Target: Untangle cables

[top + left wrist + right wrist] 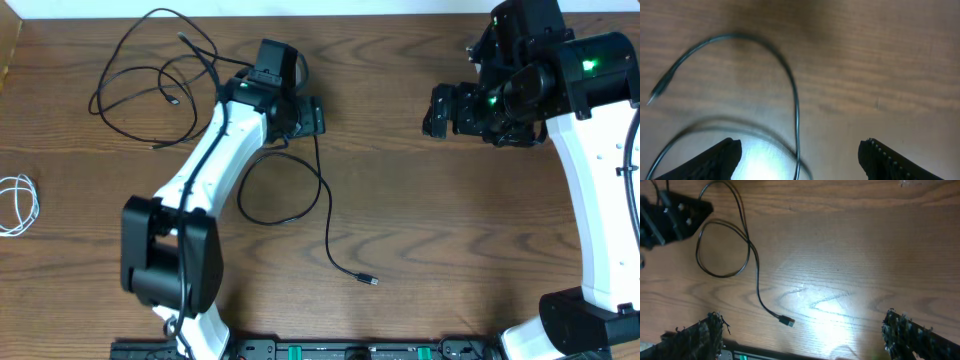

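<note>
I expect the plug end [658,91] to stay hooked over when I lift the black cable, because the cable bends in a smooth arc [747,37] to its plug.
One black cable [325,215] loops out from under my left gripper [300,115] and ends in a plug [370,281] near the front. In the left wrist view this cable [797,115] runs between the wide-apart fingers [720,159], touching neither, and a plug end [657,90] lies at left. My left gripper [800,155] is open. A second black cable [96,98] lies in loose loops at the back left. A white cable [18,205] sits coiled at the far left edge. My right gripper [440,110] hovers at the back right, open and empty [802,330], with the loop [722,250] and plug [786,322] in its view.
The left arm [215,160] crosses the left half of the wooden table [450,230] and the right arm [590,200] stands along the right edge. A black rail [330,350] runs along the front edge.
</note>
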`<action>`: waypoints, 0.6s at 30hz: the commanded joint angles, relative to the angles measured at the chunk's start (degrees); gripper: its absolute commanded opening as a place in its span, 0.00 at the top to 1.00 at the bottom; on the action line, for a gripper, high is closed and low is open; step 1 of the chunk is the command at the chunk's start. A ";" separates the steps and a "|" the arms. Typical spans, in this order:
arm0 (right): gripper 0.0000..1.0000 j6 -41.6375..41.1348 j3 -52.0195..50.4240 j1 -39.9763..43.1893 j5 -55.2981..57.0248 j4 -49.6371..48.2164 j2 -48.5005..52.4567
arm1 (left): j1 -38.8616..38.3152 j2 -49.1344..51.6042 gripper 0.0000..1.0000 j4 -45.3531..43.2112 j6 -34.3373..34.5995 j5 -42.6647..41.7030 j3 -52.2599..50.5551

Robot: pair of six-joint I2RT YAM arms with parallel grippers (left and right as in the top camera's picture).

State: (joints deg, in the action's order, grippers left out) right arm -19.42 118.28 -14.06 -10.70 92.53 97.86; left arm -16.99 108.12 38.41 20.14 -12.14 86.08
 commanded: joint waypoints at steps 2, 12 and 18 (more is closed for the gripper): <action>0.01 0.63 0.09 -0.28 0.22 0.04 -0.57 | -0.09 4.72 0.20 -4.76 1.86 0.63 0.76; 0.01 0.63 0.11 -0.26 0.22 0.04 -0.57 | -0.22 12.20 0.44 -9.05 5.42 6.23 0.76; 0.01 0.63 0.11 -0.28 0.22 0.04 -0.57 | -1.73 12.55 0.44 -9.84 5.49 10.56 0.70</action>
State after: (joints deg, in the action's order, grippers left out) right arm -19.42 118.28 -14.06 -10.68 92.53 97.86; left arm -17.56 119.81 28.53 25.45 -5.58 86.11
